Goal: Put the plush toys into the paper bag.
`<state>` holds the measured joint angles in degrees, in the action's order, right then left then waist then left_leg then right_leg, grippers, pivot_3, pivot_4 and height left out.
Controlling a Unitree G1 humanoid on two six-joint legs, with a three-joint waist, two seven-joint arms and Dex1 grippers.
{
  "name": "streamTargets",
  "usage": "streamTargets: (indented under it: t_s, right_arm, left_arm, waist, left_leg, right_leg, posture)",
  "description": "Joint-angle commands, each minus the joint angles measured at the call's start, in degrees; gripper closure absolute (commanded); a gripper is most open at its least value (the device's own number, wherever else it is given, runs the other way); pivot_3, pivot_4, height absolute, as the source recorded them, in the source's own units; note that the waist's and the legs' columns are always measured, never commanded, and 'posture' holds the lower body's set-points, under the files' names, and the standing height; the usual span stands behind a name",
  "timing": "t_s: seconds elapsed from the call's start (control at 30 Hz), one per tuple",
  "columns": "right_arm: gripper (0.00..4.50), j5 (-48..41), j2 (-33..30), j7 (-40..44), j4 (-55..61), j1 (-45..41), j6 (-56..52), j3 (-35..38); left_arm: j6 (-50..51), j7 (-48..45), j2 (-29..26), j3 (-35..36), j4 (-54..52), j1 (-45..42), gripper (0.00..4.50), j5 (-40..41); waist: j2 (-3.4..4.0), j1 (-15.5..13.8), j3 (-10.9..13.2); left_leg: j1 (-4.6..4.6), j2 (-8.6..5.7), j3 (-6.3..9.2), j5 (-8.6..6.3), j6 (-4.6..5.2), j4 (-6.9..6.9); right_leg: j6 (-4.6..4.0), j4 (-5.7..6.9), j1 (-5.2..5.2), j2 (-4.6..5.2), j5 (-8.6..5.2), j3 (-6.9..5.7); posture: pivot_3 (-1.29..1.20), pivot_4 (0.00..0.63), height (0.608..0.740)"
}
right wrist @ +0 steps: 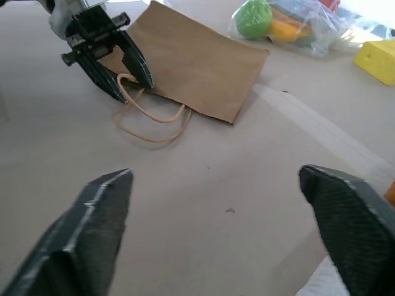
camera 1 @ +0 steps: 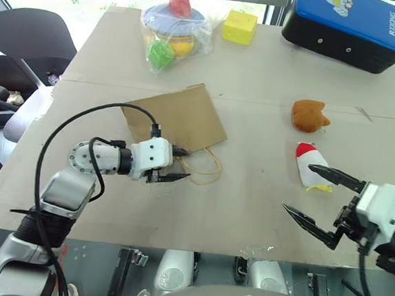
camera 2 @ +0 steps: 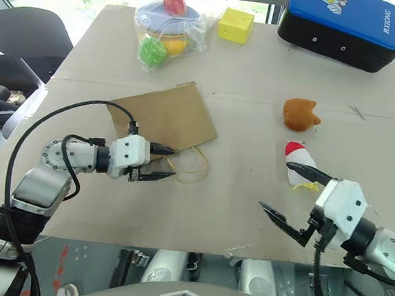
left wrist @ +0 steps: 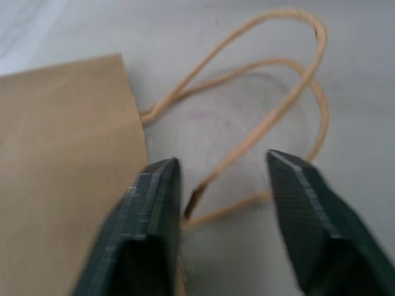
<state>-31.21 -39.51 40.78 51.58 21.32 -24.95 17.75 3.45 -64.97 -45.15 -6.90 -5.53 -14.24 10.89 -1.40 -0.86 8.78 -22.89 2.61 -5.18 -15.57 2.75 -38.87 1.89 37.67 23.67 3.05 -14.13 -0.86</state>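
Note:
The paper bag's opening point(camera 1: 207, 148) will spread wide open when the robot lifts one handle, because separate cord loops point(camera 1: 213, 168) come out of the flat edge.
The brown paper bag point(camera 1: 176, 118) lies flat on the table left of centre, its beige cord handles point(camera 1: 206, 168) looping toward the near edge. My left gripper point(camera 1: 182, 165) is at the bag's mouth, open, its fingers point(left wrist: 154, 216) straddling one cord handle point(left wrist: 259, 123) beside the bag's edge point(left wrist: 62, 154). The orange-brown plush toy point(camera 1: 310, 115) sits at the right. The white plush toy with the red cap point(camera 1: 310, 163) lies just nearer than it. My right gripper point(camera 1: 299, 189) stands wide open just in front of the white toy, nothing between its fingers.
A clear plastic bag of coloured toys point(camera 1: 175, 25) and a yellow foam cube point(camera 1: 239, 27) sit at the far side. A blue and black case point(camera 1: 350, 26) fills the far right corner. A black chair point(camera 1: 27, 36) stands off the table's left edge.

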Motion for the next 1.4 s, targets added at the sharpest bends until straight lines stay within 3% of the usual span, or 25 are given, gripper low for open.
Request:
streamTargets:
  t_s: [0.03, 0.1, 0.23, 0.47, 0.63, 0.93, 1.07, 1.4]
  right_arm:
    - [1.79, -2.57, 1.31, -5.33, 0.64, -4.79, -4.35, -2.88]
    - [2.78, -1.04, 2.58, -8.01, -0.88, -8.63, -6.08, -6.46]
    - [4.45, 2.52, 5.59, -11.67, -5.74, -20.25, -8.62, -15.57]
    - [4.45, 7.05, 14.46, -11.09, -22.06, -41.44, -9.5, -28.42]
    - [4.45, 13.57, 19.82, -0.83, -43.06, -50.87, -0.65, -39.21]
    - [4.45, 22.85, 33.98, 3.7, -74.84, -58.47, 18.32, -43.99]
    - [4.45, 27.43, 37.3, 3.93, -85.29, -60.38, 25.09, -44.9]
    - [4.45, 29.73, 37.29, 5.02, -87.49, -56.0, 27.19, -43.03]
  left_arm:
    - [15.47, 1.16, 3.36, 5.55, -3.1, -3.4, 3.67, 14.6]
    - [22.93, 2.4, 4.98, 7.38, -3.23, -6.14, 4.49, 20.13]
    - [34.01, 5.97, 8.22, 10.41, -4.06, -11.48, 4.5, 29.16]
    - [38.02, 8.08, 10.51, 11.59, -4.97, -13.63, 4.5, 32.89]
    - [41.58, 13.34, 13.72, 15.16, -6.46, -14.11, 4.5, 37.89]
    - [42.56, 20.0, 16.43, 17.23, -11.9, -9.44, 4.5, 40.76]
    - [42.62, 23.62, 17.62, 18.81, -13.29, -8.09, 4.5, 42.42]
    - [45.43, 36.49, 17.29, 30.92, -10.28, -12.49, 4.5, 53.69]
  waist:
    - [0.0, 0.02, 0.0]
    - [-0.02, 0.01, 0.01]
    - [-0.04, 0.15, 0.02]
    - [-0.02, 0.45, 0.04]
    - [-0.04, 0.3, 0.04]
    - [-0.04, 1.24, 0.06]
    - [-0.04, 1.75, 0.06]
    - [-0.04, 1.81, -0.01]
  left_leg:
    - [0.01, 0.0, 0.0, 0.0, 0.0, -0.01]
    - [-0.02, 0.03, 0.07, 0.0, 0.0, -0.05]
    - [-0.02, -0.02, 0.13, 0.01, 0.0, -0.12]
    - [-0.05, -0.22, 0.18, 0.05, -0.07, -0.16]
    - [-0.06, -0.23, 0.25, 0.09, -0.13, -0.17]
    - [-0.16, -0.17, 0.36, 0.16, -0.26, -0.15]
    - [-0.12, -0.14, 0.36, 0.17, -0.28, -0.15]
    - [0.06, -0.07, 0.36, 0.2, -0.35, -0.09]
  right_leg:
    - [0.0, 0.01, 0.0, 0.0, 0.0, 0.01]
    - [0.21, 0.06, 0.0, 0.0, 0.1, -0.05]
    - [0.25, 0.11, -0.01, -0.05, 0.11, -0.07]
    - [0.29, 0.16, 0.02, -0.13, 0.08, -0.05]
    - [0.29, 0.16, 0.0, -0.12, 0.09, -0.08]
    - [0.3, 0.16, 0.02, -0.02, 0.1, -0.06]
    - [0.3, 0.19, 0.02, 0.0, 0.1, -0.06]
    - [0.29, 0.25, -0.1, 0.08, 0.1, -0.06]
  posture:
    - [0.0, 0.15, 0.74]
    - [0.0, 0.15, 0.74]
    - [0.0, 0.15, 0.74]
    - [0.0, 0.15, 0.74]
    - [0.0, 0.15, 0.74]
    - [0.0, 0.15, 0.74]
    - [0.0, 0.15, 0.74]
    - [0.0, 0.15, 0.74]
